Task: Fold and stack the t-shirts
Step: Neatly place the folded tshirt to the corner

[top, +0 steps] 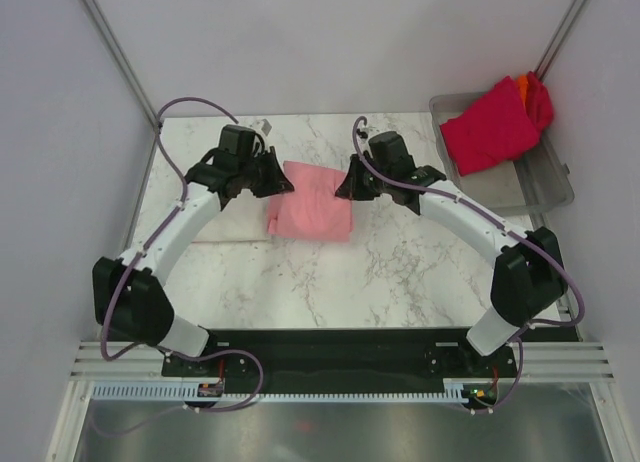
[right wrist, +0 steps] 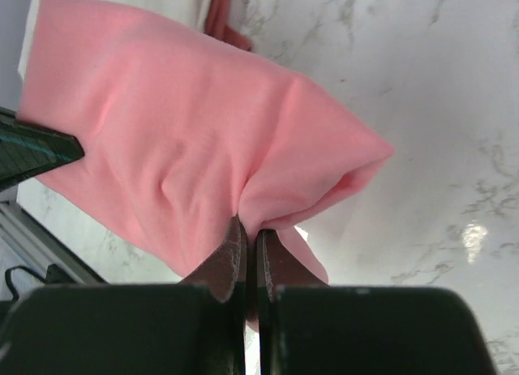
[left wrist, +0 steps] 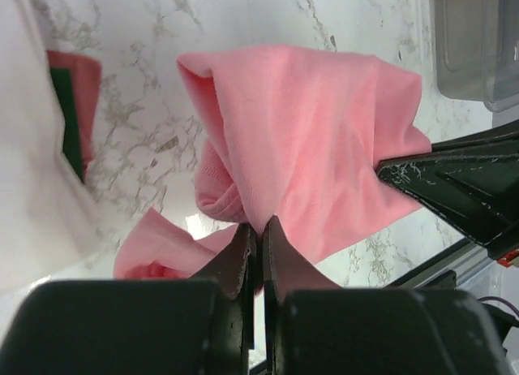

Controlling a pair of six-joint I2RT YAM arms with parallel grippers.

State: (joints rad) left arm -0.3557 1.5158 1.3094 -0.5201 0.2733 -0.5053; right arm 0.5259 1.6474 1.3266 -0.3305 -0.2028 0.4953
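Both my grippers are holding the light pink t-shirt [top: 312, 204] spread out, so my left gripper keeps going over the flat cream-white t-shirt [top: 232, 220] and lets go once the edges line up.
A light pink t-shirt [top: 312, 203], partly folded, hangs between my two grippers over the middle of the table. My left gripper [top: 282, 182] is shut on its left edge; the left wrist view shows the pink cloth [left wrist: 300, 140] pinched between the fingertips [left wrist: 242, 241]. My right gripper [top: 345, 187] is shut on its right edge; the right wrist view shows the cloth [right wrist: 178, 140] pinched there too. A folded cream-white t-shirt [top: 215, 222] lies flat under my left arm. A crimson t-shirt [top: 490, 127] and an orange one [top: 524, 82] lie in the tray.
The grey translucent plastic tray [top: 545, 187] stands at the back right. In the left wrist view a dark red cloth edge [left wrist: 77, 83] peeks out beside the cream-white shirt [left wrist: 28, 164]. Walls close in the table on the left, back and right.
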